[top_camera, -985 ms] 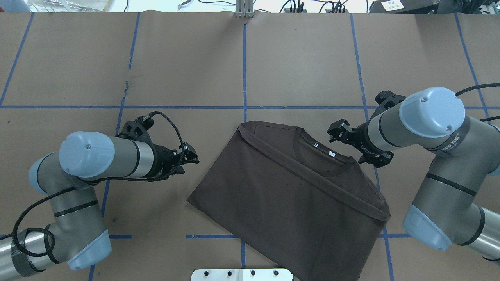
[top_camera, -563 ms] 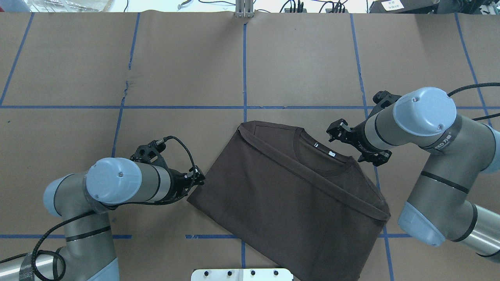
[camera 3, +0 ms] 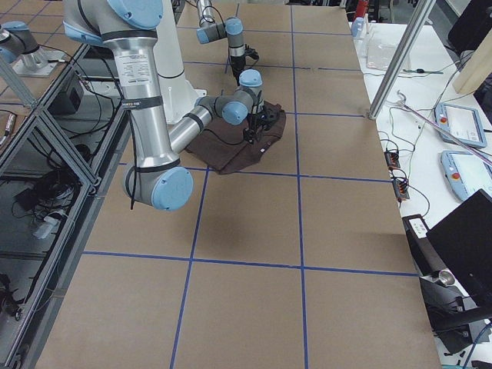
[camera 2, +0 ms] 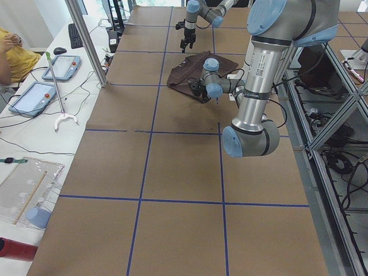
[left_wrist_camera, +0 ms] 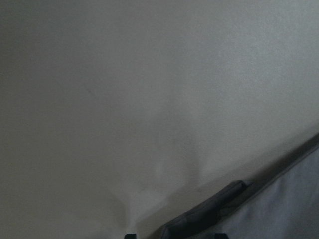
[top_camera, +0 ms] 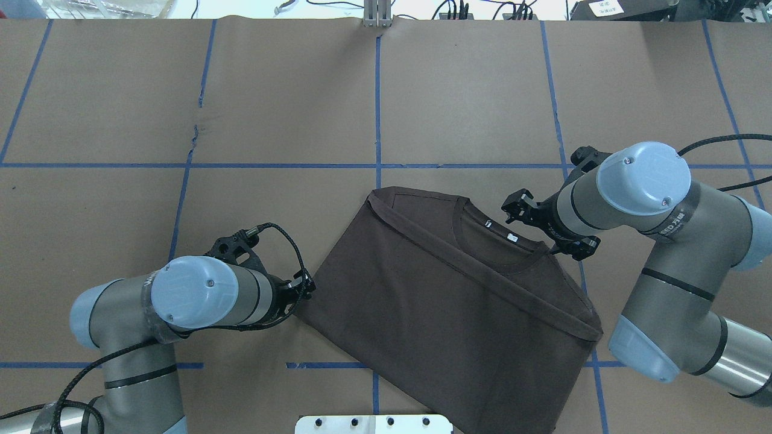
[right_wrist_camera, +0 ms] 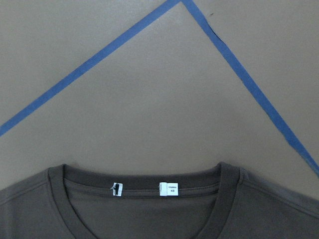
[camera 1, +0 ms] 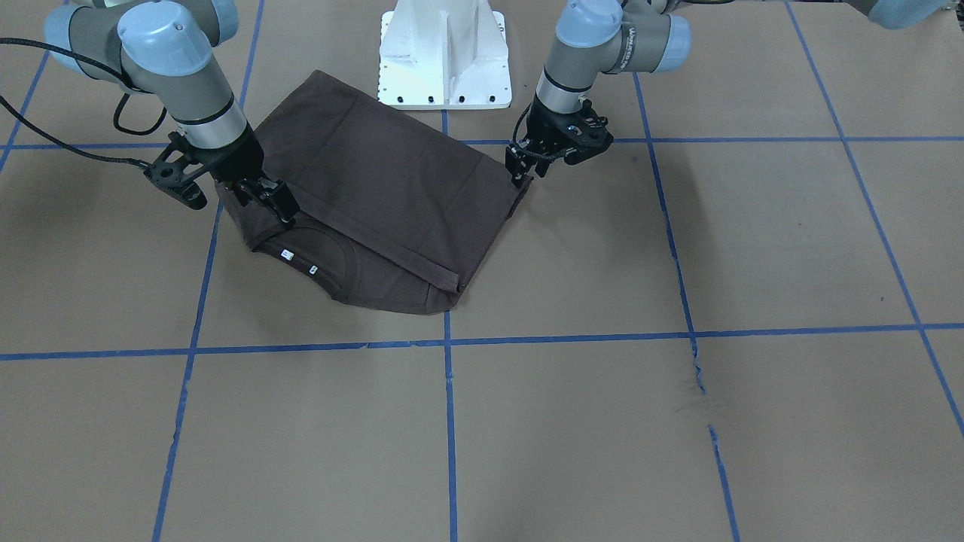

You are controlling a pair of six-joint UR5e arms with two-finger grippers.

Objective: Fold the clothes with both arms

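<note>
I expect the dark brown T-shirt (camera 1: 398,172) to turn whole, folds staying in place, when I pull its corner, as the folded strip (camera 1: 384,244) lies flat along the T-shirt.
The dark brown T-shirt (top_camera: 446,301) lies partly folded on the table, collar and white labels (top_camera: 512,237) towards the far right. It also shows in the front view (camera 1: 376,181). My left gripper (top_camera: 304,288) is low at the shirt's left corner, jaws open. The left wrist view shows that corner (left_wrist_camera: 214,216) just ahead of the fingertips. In the front view the left gripper (camera 1: 521,169) stands at the same corner. My right gripper (top_camera: 543,230) hangs open over the shoulder beside the collar, and shows in the front view (camera 1: 267,199). The right wrist view shows the collar (right_wrist_camera: 149,174), no fingers.
The table is covered in brown paper with blue tape lines (top_camera: 378,102). The white bolted pedestal (top_camera: 374,424) sits at the near edge, next to the shirt's folded edge. A small gap in the blue tape (top_camera: 194,129) lies far left.
My left arm has swung right and down until its gripper reached the shirt's left corner. My right gripper has crept slightly towards the collar. The shirt has not moved.
</note>
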